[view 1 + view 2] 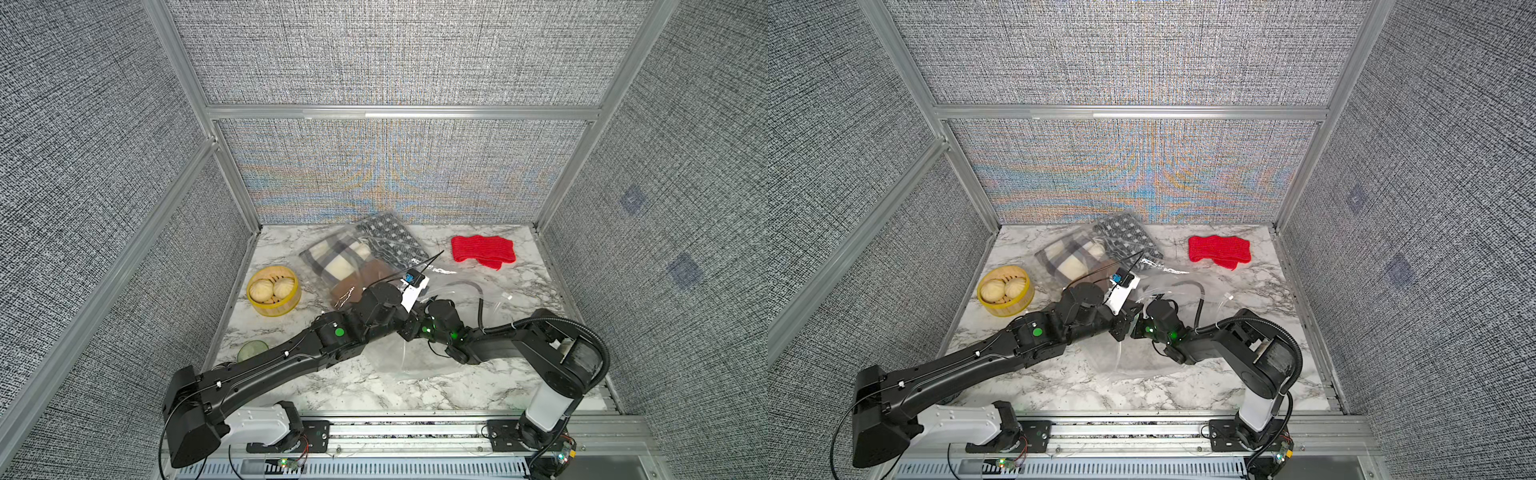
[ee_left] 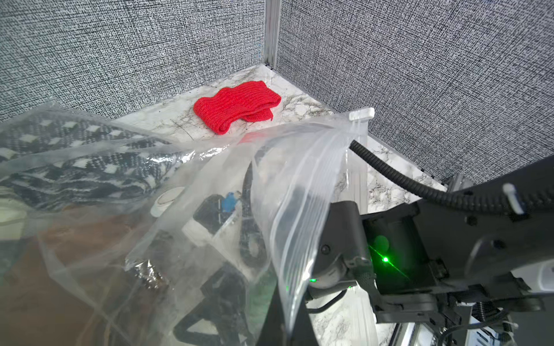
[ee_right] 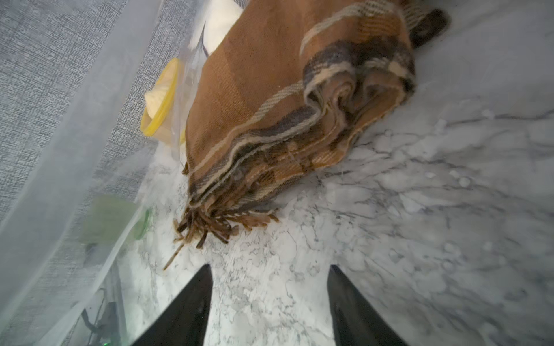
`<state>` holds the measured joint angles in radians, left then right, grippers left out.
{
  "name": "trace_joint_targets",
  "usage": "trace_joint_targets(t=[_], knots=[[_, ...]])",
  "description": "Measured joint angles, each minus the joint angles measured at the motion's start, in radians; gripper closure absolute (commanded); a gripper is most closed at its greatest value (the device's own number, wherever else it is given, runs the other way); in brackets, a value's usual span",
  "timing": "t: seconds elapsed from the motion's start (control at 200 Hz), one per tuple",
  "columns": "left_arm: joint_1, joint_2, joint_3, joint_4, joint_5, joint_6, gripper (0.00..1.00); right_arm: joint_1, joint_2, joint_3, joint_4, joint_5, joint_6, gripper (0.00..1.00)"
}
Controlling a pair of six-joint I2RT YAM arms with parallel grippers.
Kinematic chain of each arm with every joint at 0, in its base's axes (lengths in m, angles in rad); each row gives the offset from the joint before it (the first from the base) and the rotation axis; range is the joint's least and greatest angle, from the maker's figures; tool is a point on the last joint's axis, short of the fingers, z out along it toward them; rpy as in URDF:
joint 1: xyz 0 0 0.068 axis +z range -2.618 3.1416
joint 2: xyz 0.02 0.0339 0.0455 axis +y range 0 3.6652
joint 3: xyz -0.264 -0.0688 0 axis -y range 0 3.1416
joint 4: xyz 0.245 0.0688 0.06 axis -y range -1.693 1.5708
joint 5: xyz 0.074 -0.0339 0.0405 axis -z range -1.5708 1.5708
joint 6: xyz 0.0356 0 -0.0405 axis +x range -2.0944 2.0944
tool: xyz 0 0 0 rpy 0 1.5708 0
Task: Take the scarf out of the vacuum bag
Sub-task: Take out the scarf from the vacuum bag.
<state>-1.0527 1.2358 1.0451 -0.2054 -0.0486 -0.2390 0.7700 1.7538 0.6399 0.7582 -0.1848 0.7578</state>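
Observation:
The robot's left gripper should keep the bag's zip-seal edge lifted while the right gripper reaches deeper, because the brown scarf lies beyond the right gripper's fingers.
The clear vacuum bag lies across the middle of the marble table, and its white valve cap shows in the left wrist view. Inside it are a cream-grey plaid scarf, a black-and-white patterned scarf and a brown plaid scarf with a fringe. My left gripper is shut on the bag's zip-seal edge and holds it lifted. My right gripper is inside the bag's mouth, open with nothing between its fingers, a short way from the brown scarf's fringe.
A red knitted scarf lies outside the bag at the back right. A yellow steamer basket with buns stands at the left, a green slice in front of it. Grey panel walls close three sides. Both arms cross mid-table.

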Motion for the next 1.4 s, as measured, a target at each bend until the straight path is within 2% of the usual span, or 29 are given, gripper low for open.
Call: trace_joint_targets(t=[0.12, 0.175, 0.25, 0.3, 0.46, 0.52, 0.595, 0.831, 0.996, 1.071, 1.151, 1.221, 1.296, 1.341, 1.356, 1.396], knots=[[0.000, -0.027, -0.039, 0.011, -0.002, 0.007, 0.96, 0.002, 0.038, 0.069, -0.013, 0.010, 0.013, 0.12], [0.000, -0.045, -0.063, 0.025, -0.005, 0.011, 0.93, 0.003, 0.069, 0.105, -0.014, 0.019, 0.014, 0.10], [0.000, -0.057, -0.084, 0.048, -0.013, 0.023, 0.82, 0.003, 0.127, 0.152, -0.016, 0.023, 0.031, 0.08], [0.000, -0.056, -0.091, 0.054, -0.023, 0.025, 0.78, 0.003, 0.162, 0.180, -0.032, 0.023, 0.039, 0.07], [0.000, -0.048, -0.129, 0.072, -0.050, 0.026, 0.79, 0.002, 0.204, 0.237, -0.082, 0.056, 0.048, 0.04], [0.000, -0.051, -0.150, 0.082, -0.054, 0.026, 0.87, 0.000, 0.222, 0.254, -0.078, 0.068, 0.049, 0.04], [-0.001, -0.058, -0.161, 0.083, -0.054, 0.026, 0.91, 0.000, 0.253, 0.282, -0.060, 0.075, 0.056, 0.04], [-0.001, -0.058, -0.156, 0.103, -0.065, 0.026, 0.91, 0.002, 0.357, 0.373, 0.030, 0.087, 0.087, 0.04], [0.000, -0.053, -0.159, 0.108, -0.065, 0.019, 0.95, 0.030, 0.410, 0.424, 0.077, 0.121, 0.101, 0.08], [-0.002, -0.052, -0.153, 0.112, -0.053, 0.009, 0.95, 0.037, 0.438, 0.453, 0.092, 0.127, 0.107, 0.17], [-0.005, -0.055, -0.149, 0.121, -0.044, 0.001, 0.96, 0.036, 0.463, 0.465, 0.114, 0.133, 0.111, 0.43], [-0.005, -0.067, -0.150, 0.121, -0.034, -0.001, 0.96, 0.023, 0.480, 0.449, 0.145, 0.141, 0.128, 0.54], [-0.005, -0.083, -0.157, 0.126, -0.031, -0.001, 0.97, 0.003, 0.481, 0.427, 0.169, 0.141, 0.135, 0.73], [-0.006, -0.091, -0.162, 0.127, -0.036, -0.002, 0.99, -0.006, 0.479, 0.415, 0.181, 0.143, 0.137, 0.90], [-0.006, -0.092, -0.163, 0.127, -0.037, -0.001, 0.99, -0.009, 0.477, 0.412, 0.180, 0.145, 0.136, 0.99], [-0.006, -0.093, -0.167, 0.128, -0.044, -0.002, 1.00, -0.016, 0.473, 0.406, 0.184, 0.146, 0.136, 1.00]])
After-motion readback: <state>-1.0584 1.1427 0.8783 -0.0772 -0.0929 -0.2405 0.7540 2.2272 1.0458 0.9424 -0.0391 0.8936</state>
